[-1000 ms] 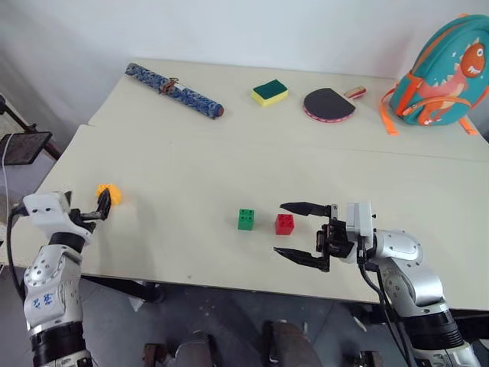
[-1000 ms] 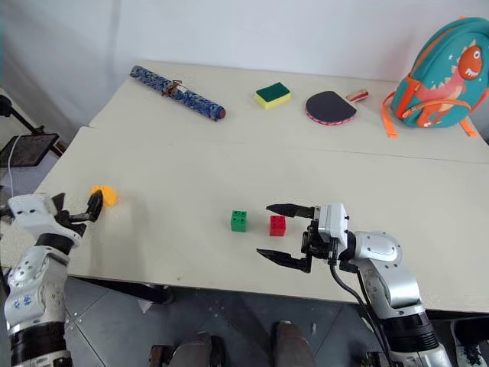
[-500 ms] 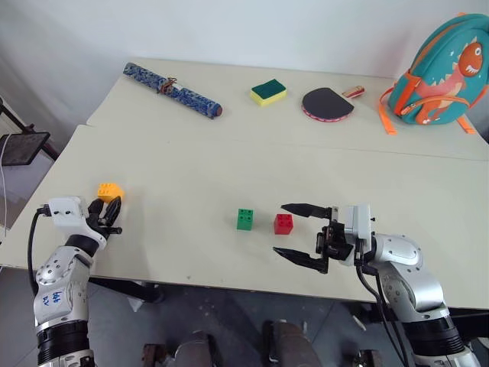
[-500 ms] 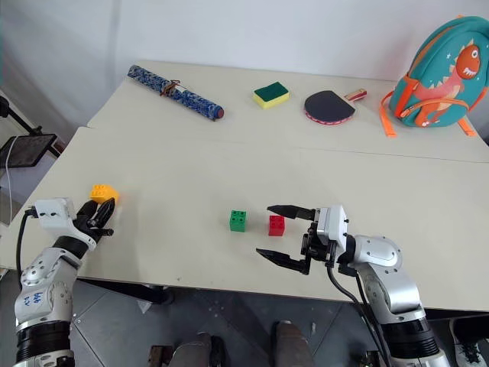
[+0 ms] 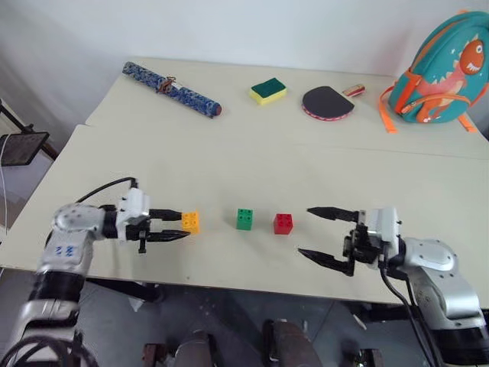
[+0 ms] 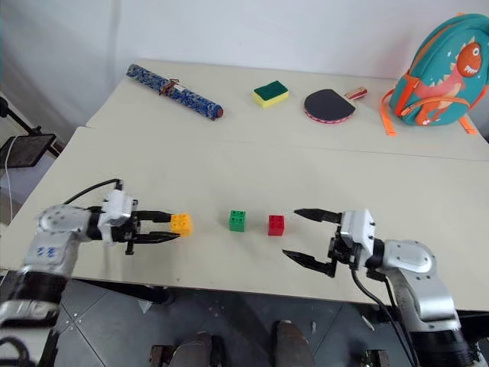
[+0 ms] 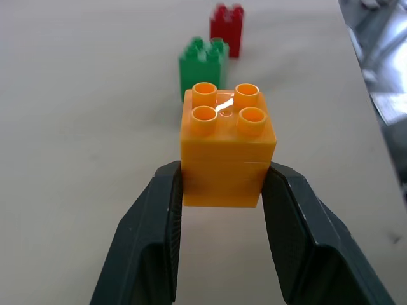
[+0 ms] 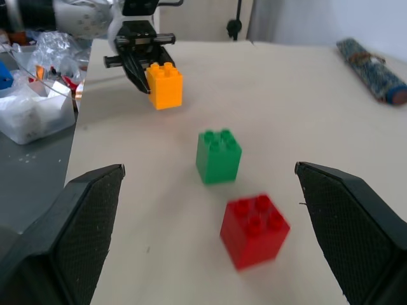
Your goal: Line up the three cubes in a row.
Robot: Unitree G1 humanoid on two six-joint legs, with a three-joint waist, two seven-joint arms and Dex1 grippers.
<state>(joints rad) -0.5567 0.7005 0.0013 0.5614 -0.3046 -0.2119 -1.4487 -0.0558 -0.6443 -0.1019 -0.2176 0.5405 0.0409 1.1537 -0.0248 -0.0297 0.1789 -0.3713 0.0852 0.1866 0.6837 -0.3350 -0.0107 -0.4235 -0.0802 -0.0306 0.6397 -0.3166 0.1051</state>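
Observation:
My left gripper should keep moving closer to the green cube (image 5: pixel 244 219) with the yellow-orange cube (image 5: pixel 190 222), which is upright in line with the green and red cubes, until both gaps match, then let go.
Three studded cubes stand in a line near the table's front. My left gripper (image 5: pixel 183 226) is shut on the yellow-orange cube (image 5: pixel 190 222), its black fingers (image 7: pixel 149 244) pressing the cube's two sides (image 7: pixel 227 147). I cannot tell whether this cube touches the table. The green cube (image 5: pixel 245 219) sits a short gap to its right, and the red cube (image 5: pixel 283 223) a similar gap further on. Beyond the red cube, my right gripper (image 5: pixel 306 230) is open and level, pointing left at the row, holding nothing.
Along the table's back lie a blue patterned roll (image 5: pixel 173 89), a yellow sponge with a green top (image 5: pixel 268 91), a table-tennis paddle (image 5: pixel 328 102) and a teal backpack (image 5: pixel 443 69). A black panel on a stand (image 5: pixel 19 147) is off the table's left edge.
My left gripper shut on the yellow-orange cube at the far left and carried it right, to beside the green cube. My right gripper drew back rightward from the red cube, still open.

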